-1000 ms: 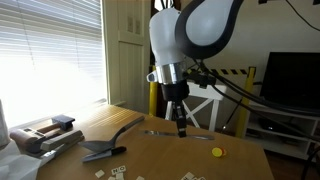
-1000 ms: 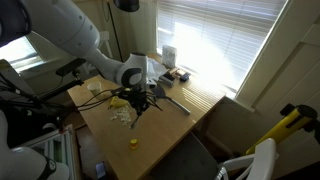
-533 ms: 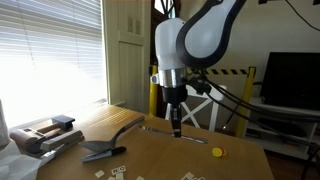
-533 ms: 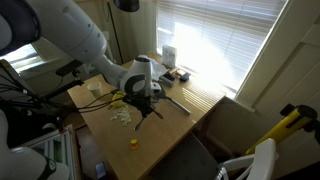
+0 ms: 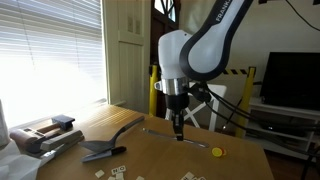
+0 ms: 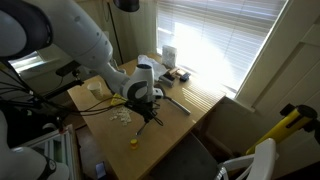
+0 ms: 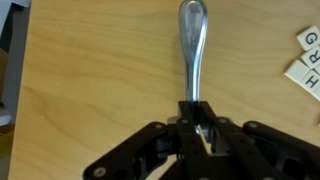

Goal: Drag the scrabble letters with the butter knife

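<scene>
My gripper keeps lowering the butter knife (image 5: 201, 144) toward the yellow disc and lets go there, because it is level over open wood and clear of the scrabble letters.
The butter knife (image 7: 193, 50) is a slim silvery metal knife held above the wooden table (image 7: 90, 70). In the wrist view it runs up from between my fingers. It also shows as a thin line in an exterior view (image 5: 155, 131). My gripper (image 7: 198, 128) points straight down at the table in both exterior views (image 5: 179, 135) (image 6: 150, 113), with its jaws closed around the knife's middle. Scrabble letters, small cream tiles, lie at the right edge of the wrist view (image 7: 305, 55). More tiles lie scattered in both exterior views (image 5: 115, 172) (image 6: 123, 117).
A dark wedge-bladed spatula (image 5: 105, 151) with a curved handle lies by the tiles. A small yellow disc (image 5: 217, 152) (image 6: 133, 142) sits near the table edge. A clamp-like tool (image 5: 50, 135) stands at the window side. Cables hang beside the arm.
My gripper has come down a little further with the knife, and the arm above it has shifted sideways. The tiles have not moved.
</scene>
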You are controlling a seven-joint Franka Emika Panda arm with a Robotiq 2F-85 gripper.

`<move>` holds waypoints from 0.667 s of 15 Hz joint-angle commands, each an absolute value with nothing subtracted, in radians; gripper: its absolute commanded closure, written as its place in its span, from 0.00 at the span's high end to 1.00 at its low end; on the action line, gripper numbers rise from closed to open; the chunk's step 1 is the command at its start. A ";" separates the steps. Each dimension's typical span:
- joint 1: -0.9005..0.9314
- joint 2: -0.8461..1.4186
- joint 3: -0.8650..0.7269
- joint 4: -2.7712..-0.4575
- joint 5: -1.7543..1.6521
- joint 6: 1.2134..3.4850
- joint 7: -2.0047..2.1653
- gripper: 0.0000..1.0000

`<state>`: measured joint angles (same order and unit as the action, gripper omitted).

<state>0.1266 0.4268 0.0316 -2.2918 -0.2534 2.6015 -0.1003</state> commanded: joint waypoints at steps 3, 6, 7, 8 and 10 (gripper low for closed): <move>0.163 0.467 -0.017 -2.277 -0.323 2.610 -0.020 0.04; 0.169 0.482 -0.030 -2.278 -0.334 2.621 0.003 0.04; 0.168 0.487 -0.031 -2.278 -0.333 2.626 0.005 0.04; 0.169 0.492 -0.033 -2.278 -0.335 2.633 0.007 0.04; 0.168 0.501 -0.033 -2.274 -0.332 2.639 0.001 0.04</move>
